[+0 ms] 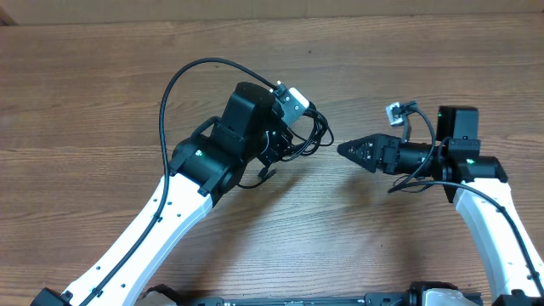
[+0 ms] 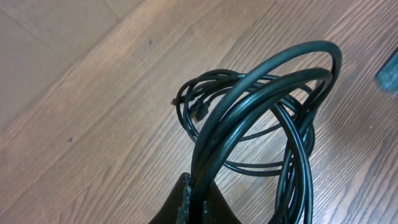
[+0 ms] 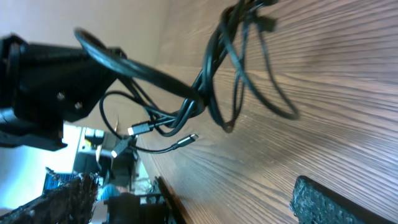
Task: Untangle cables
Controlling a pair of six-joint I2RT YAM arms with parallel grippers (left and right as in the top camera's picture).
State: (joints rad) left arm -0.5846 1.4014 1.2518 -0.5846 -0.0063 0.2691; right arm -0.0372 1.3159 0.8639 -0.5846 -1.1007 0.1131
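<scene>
The plug ends [image 1: 265, 174] hang below the robot's left gripper, away from the right gripper, so the left gripper should first lay the ends out toward the right gripper.
The cables [image 1: 313, 136] are a bunch of thin black looped cords near the table's middle. My left gripper [image 2: 194, 198] is shut on two or three strands of the cables [image 2: 267, 93], and the loops fan out beyond its tips; in the overhead view its fingers are hidden under the wrist. One small plug [image 2: 200, 112] lies inside the loops, and three loose ends [image 1: 268, 172] trail below the left wrist. My right gripper [image 1: 344, 150] points left, just right of the bunch, apart from it. It is open, with only bare wood in the wide gap [image 3: 189, 190]. The cables [image 3: 214, 81] hang from the left arm with three plug ends [image 3: 140, 129] dangling.
The wooden table [image 1: 102, 110] runs under everything; its edge [image 3: 168, 193] shows in the right wrist view. A thick black arm wire [image 1: 183, 81] arcs over the left arm. The left wrist's white camera [image 1: 293, 99] sits above the bunch.
</scene>
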